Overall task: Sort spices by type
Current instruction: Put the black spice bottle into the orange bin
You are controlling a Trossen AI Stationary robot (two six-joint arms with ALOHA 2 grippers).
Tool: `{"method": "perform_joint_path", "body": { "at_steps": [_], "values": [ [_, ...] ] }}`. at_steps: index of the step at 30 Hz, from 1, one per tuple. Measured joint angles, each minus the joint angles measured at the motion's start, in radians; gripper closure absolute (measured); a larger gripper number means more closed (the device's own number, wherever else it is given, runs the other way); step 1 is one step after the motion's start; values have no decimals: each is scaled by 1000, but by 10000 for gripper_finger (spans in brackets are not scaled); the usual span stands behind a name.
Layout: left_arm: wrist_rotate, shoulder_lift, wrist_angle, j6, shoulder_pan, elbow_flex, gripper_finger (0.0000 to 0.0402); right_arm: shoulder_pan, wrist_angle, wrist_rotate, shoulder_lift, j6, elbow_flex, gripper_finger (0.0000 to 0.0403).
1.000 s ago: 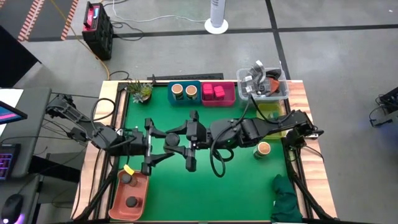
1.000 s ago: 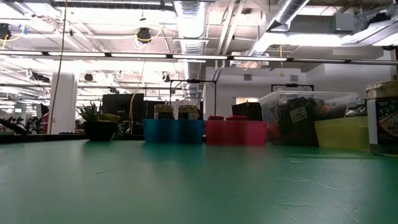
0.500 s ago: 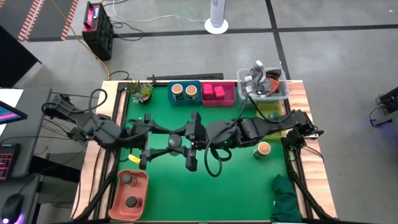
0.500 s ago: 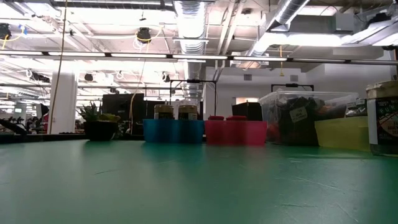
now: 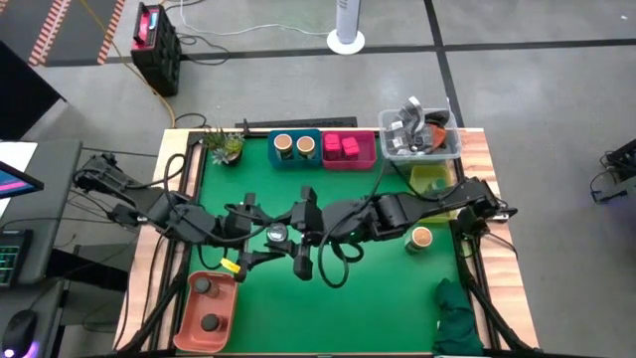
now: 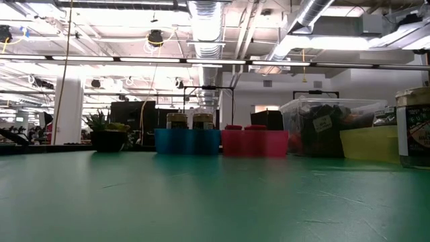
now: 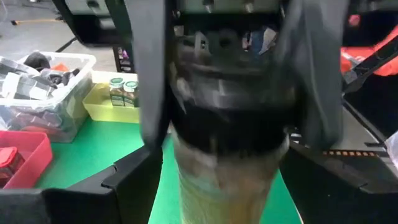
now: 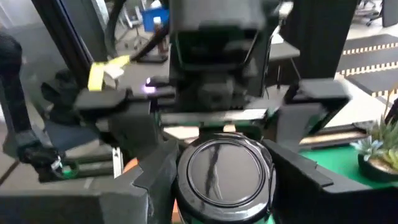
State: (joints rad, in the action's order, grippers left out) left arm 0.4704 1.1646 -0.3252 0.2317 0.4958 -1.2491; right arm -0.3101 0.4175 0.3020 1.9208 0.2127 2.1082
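Observation:
The robot's right gripper is holding the dark-lidded jar far from the terracotta tray (image 5: 206, 306), so the left gripper needs to close on the jar's body (image 7: 221, 186) and take the jar to that tray.
A spice jar with a dark grey lid (image 5: 276, 235) hangs above the middle of the green mat, between both grippers. My right gripper (image 8: 224, 190) comes from the table's right and is shut on it. My left gripper (image 7: 224, 202) faces it from the table's left. It is open, one finger on each side of the jar's tan body (image 7: 224, 180); I cannot tell if they touch it. A tan-topped jar (image 5: 420, 239) stands on the mat at the right. Neither the held jar nor my grippers show in the low view. My right gripper pinches the jar's top at the lid's rim (image 8: 186, 177), between its two fingers (image 8: 155, 183). It reaches in about level from the table's right. The jar stands upright in the hold, lid up, lifted clear of the mat.
Along the far edge stand a plant (image 5: 224, 147), a blue bin (image 5: 295, 159) with two tan-topped jars, a pink bin (image 5: 348, 161) with magenta packs, a clear tub (image 5: 422, 149) and a yellow bin (image 5: 429, 181). Near left, a terracotta tray (image 5: 204, 333) holds two dark-lidded jars. A green cloth (image 5: 457, 313) lies near right.
My left gripper has swung round and tipped, shifting toward the table's right and near edge, closer around the jar. My right gripper has sunk a little with the jar, which stays upright and clear of the mat.

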Motion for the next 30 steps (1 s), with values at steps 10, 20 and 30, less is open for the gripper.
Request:
{"method": "perform_joint_path", "body": {
  "at_steps": [10, 20, 30],
  "values": [
    [-23, 0, -36, 58, -7, 1, 97, -7, 0, -14, 34, 26, 0, 170],
    [-45, 0, -47, 46, -6, 1, 139, 3, -16, -36, 44, 26, 0, 170],
    [-71, 0, -60, 12, -6, 1, 212, 3, -10, -44, 56, 58, 2, 147]
  ]
}}
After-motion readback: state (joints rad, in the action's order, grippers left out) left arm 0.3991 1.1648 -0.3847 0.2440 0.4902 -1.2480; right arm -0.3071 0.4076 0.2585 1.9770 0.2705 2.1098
